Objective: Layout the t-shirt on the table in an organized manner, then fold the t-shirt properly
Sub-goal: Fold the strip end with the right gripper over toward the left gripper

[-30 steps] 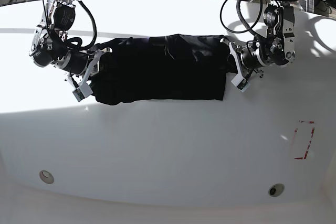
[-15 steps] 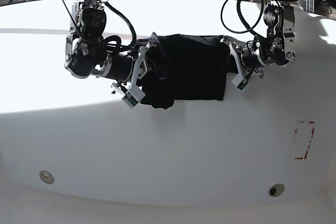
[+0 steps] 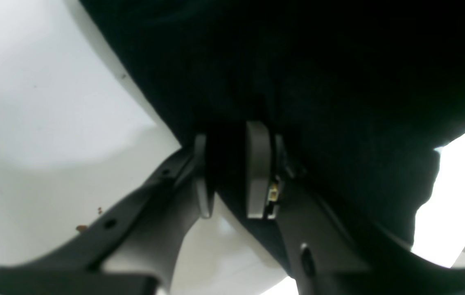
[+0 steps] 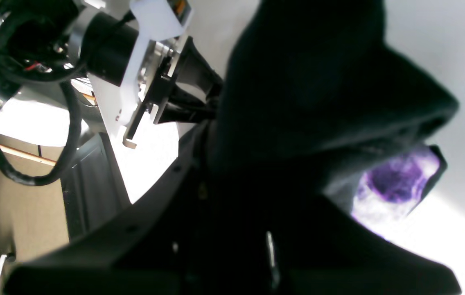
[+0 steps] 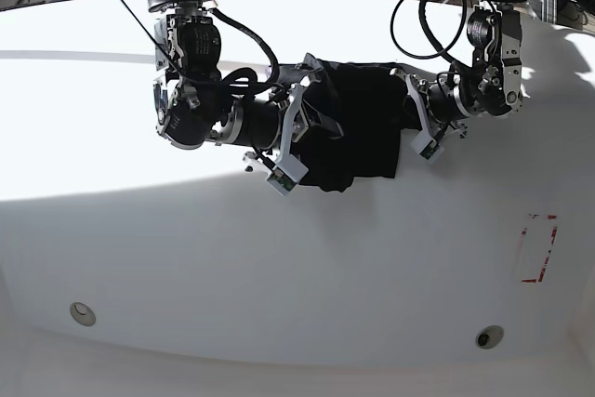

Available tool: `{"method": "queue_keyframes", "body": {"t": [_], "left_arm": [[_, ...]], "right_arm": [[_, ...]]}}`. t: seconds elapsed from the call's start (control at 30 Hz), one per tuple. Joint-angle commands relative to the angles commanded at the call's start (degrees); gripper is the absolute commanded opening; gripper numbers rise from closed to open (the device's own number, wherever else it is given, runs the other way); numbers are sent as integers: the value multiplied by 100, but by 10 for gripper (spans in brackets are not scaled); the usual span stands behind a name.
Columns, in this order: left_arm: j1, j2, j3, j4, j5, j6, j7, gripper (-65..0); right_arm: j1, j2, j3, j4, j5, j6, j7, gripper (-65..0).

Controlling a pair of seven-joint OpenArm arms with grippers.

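Observation:
The t-shirt's lifted end [image 5: 322, 99] is above the rest and its opposite edge [image 5: 398, 127] is in my left gripper, so my right gripper should carry on toward that edge and let go.
The black t-shirt [image 5: 364, 118] lies bunched at the back of the white table [image 5: 279, 276], its left end lifted and carried over the rest. My right gripper [image 5: 319, 139], on the base view's left, is shut on that lifted end. In the right wrist view black cloth [image 4: 318, 102] drapes over the fingers and hides them, and a purple and white print on the shirt [image 4: 396, 180] shows beside it. My left gripper [image 5: 407, 125] holds the shirt's right edge. In the left wrist view its fingers [image 3: 257, 168] are shut on a fold of the t-shirt [image 3: 318, 82], low over the table.
A red dashed rectangle [image 5: 539, 248] marks the table at the right. Two metal discs [image 5: 82, 312] [image 5: 489, 336] sit near the front edge. Cables and equipment crowd the space behind the table's back edge. The two arms are close together above the shirt.
My right gripper has swept from the shirt's far left end rightward, dragging that end over the middle, so the shirt is about half as wide. The left arm has stayed put.

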Motion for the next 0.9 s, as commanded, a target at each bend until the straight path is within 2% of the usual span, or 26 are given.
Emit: {"method": "queue_keyframes", "body": {"t": [0.13,0.2,0.43,0.53,0.67,0.77,0.9], "left_arm": [[0,9,0,0,0,0,0,-543],[0,9,0,0,0,0,0,-543],[0,9,0,0,0,0,0,-543],[0,18,0,0,0,0,0,-543],[0,18,0,0,0,0,0,-543],[0,18,0,0,-9,0,0,-543],[0,18,0,35,-18,0,0,-543]], "right_arm": [[53,0,-9,-141,-79,0,18,-644],[105,0,-9,-229,-97,0,18,-610],[316,-220,-18,-554,-114,0,26,-327],[404,-264,-70,-571,-114,-88,26,-265],[545,-440,-360,-563,-114,-360,26,-243],[615,-492,-527,-554,-105,-475,26,-241],[738,-492,-571,-563,-97,-475,26,-243]]}}
